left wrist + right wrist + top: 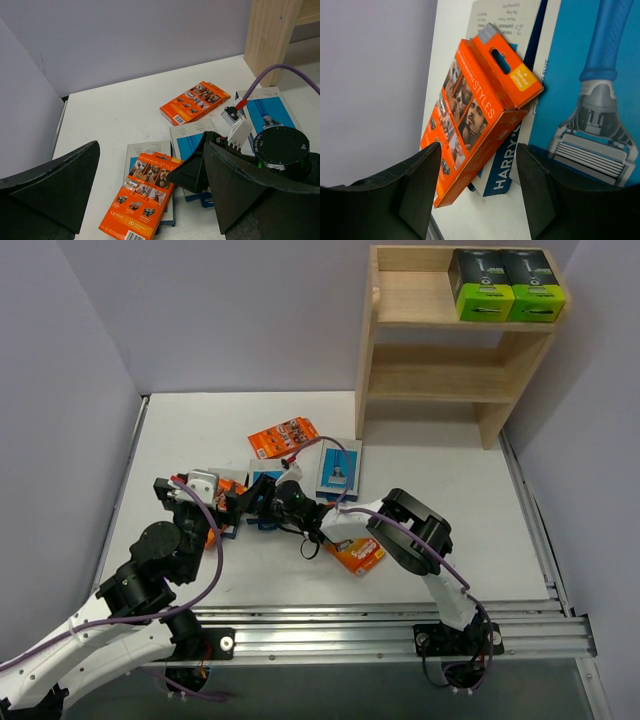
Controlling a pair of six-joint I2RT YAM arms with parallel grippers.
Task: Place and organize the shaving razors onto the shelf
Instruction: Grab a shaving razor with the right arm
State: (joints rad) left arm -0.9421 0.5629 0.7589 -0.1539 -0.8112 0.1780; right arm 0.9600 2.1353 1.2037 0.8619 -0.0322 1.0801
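Note:
The orange pack's tilted edge [482,155] sticks up off the light-blue card between the open fingers of my right gripper. I should keep moving in until the fingers close on that edge.
Two black razor boxes with lime-green ends [505,285] stand on the top tier of the wooden shelf [395,370]. On the table, an orange pack [142,200] [475,115] lies tilted across a light-blue card [145,150] [520,170]. My right gripper [479,150] [243,502] is open, its fingers on either side of this orange pack's lower end and not touching it. My left gripper [152,147] [205,502] hangs wide open over the same pile, holding nothing. A second orange pack [283,437] [195,102], a third [358,555] and two more blue cards [338,468] [190,140] lie nearby.
The two arms crowd together at the left-middle of the table. My right wrist [280,150] with its purple cable [280,70] sits right next to my left gripper. The shelf's lower tier [435,375] holds nothing. Grey walls close in both sides.

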